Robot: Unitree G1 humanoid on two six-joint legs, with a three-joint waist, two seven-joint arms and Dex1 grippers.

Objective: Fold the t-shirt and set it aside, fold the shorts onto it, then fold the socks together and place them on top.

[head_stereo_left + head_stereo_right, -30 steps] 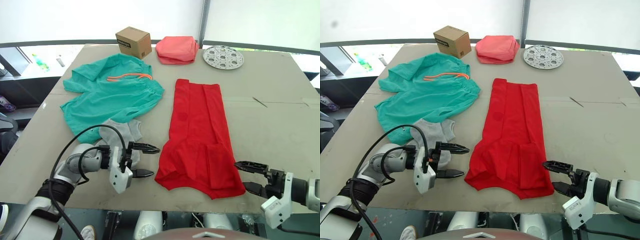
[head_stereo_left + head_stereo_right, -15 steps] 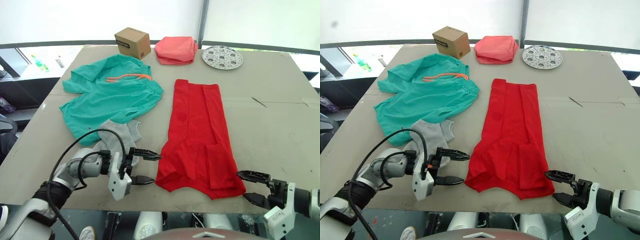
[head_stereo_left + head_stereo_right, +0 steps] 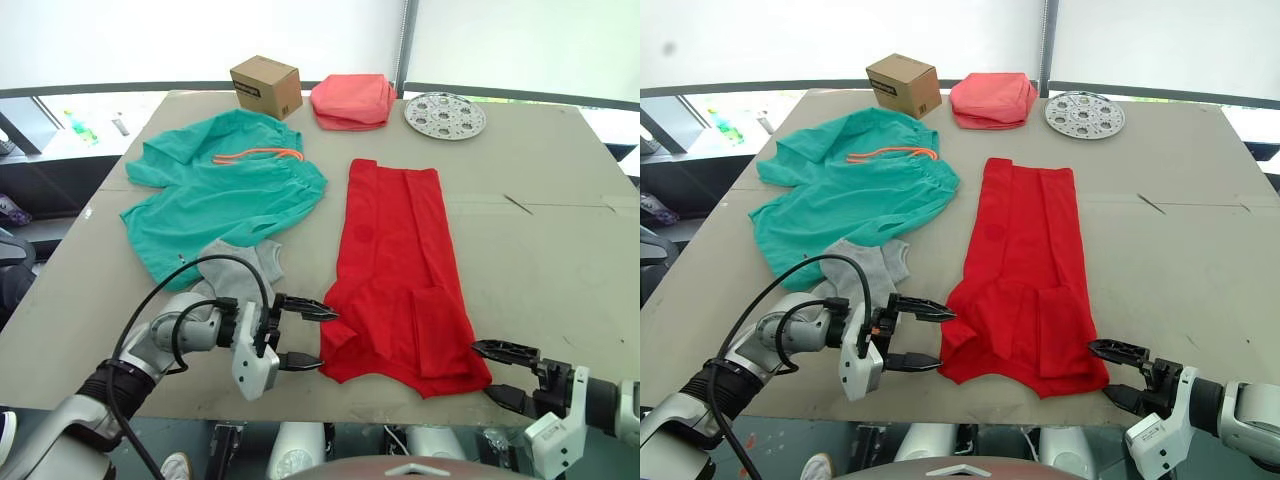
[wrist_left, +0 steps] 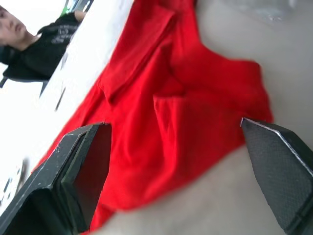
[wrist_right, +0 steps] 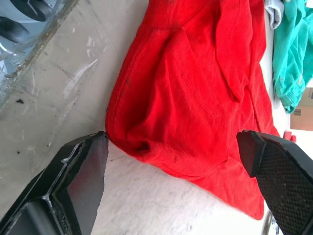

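The t-shirt will reveal its hidden front when the robot folds the curved neckline away, because the folded-in sleeve is on top by the neckline.
The red t-shirt lies folded into a long strip down the middle of the table, its near end bunched. My left gripper is open at the strip's near left corner, fingers either side of the hem; the left wrist view shows the t-shirt between them. My right gripper is open just off the near right corner, and its wrist view shows the t-shirt ahead. The teal shorts with an orange drawstring lie spread at the left. The grey socks rest at the shorts' near edge.
A cardboard box, a folded salmon-pink cloth and a perforated metal disc stand along the table's far edge. A person in dark clothing appears in the left wrist view.
My left gripper has moved right to the t-shirt's near left corner. My right gripper has dropped slightly toward the table's near edge, staying open.
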